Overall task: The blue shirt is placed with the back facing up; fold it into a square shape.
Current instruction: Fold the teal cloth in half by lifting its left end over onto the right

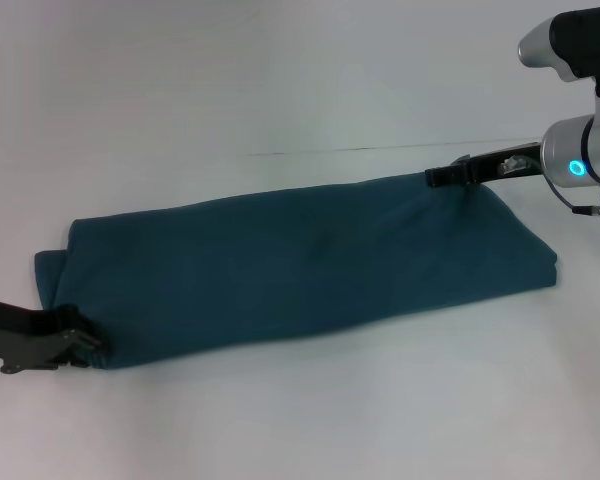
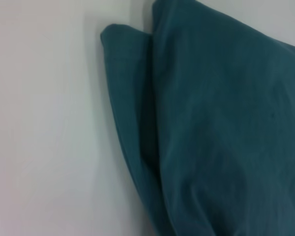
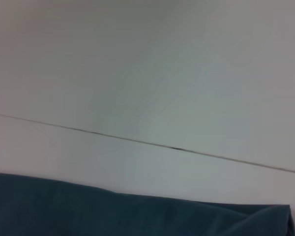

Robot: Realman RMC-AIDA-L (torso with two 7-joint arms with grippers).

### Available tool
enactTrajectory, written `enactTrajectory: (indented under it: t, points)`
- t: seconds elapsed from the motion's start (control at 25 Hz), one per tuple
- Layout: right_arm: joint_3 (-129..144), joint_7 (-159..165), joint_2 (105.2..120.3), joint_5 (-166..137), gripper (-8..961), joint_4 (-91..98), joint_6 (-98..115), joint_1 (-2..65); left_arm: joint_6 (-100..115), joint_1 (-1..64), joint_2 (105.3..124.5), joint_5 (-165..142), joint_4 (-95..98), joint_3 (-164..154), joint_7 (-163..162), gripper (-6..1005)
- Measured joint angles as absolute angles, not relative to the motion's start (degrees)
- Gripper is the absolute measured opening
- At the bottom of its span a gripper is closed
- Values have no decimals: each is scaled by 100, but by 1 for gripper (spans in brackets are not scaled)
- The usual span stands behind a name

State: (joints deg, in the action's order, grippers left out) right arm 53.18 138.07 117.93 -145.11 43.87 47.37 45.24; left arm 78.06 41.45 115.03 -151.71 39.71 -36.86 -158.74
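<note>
The blue shirt (image 1: 290,265) has stacked layers (image 1: 56,268) lying flat at its end, so it will sag in one piece and fold over when I lift that end.
The blue shirt (image 1: 300,265) lies on the white table as a long folded band running from near left to far right, plain side up. My left gripper (image 1: 78,343) sits low at the band's near-left corner, touching the cloth. My right gripper (image 1: 448,177) reaches in from the right and touches the band's far edge near its right end. The left wrist view shows the layered folded edges of the shirt (image 2: 211,123) close up. The right wrist view shows only the shirt's far edge (image 3: 113,211) against the table.
The white table (image 1: 280,80) spreads all around the shirt. A thin dark seam line (image 1: 380,150) crosses the table just behind the shirt and also shows in the right wrist view (image 3: 172,147).
</note>
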Motion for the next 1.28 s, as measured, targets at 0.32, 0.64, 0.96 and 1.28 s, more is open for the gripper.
enactTrajectory:
  t: [0.32, 0.64, 0.96, 1.28]
  points:
    - [5318, 13797, 11797, -14502, 926, 4395, 4735, 4489, 7775, 4155, 11511, -15028, 3963, -3640, -15685, 151]
    - [5264, 12938, 11915, -13633, 869, 4396, 4460, 4216, 8308, 4266, 11435, -14582, 4181, -3632, -15466, 92]
    - [5265, 10574, 11956, -11004, 718, 3947, 4247, 3716, 9049, 4371, 11159, -13623, 4551, -3370, -15437, 89]
    - [5313, 7403, 12004, -8812, 304, 2644, 4431, 3818, 9454, 4775, 10926, -13299, 4553, -3175, -15459, 102]
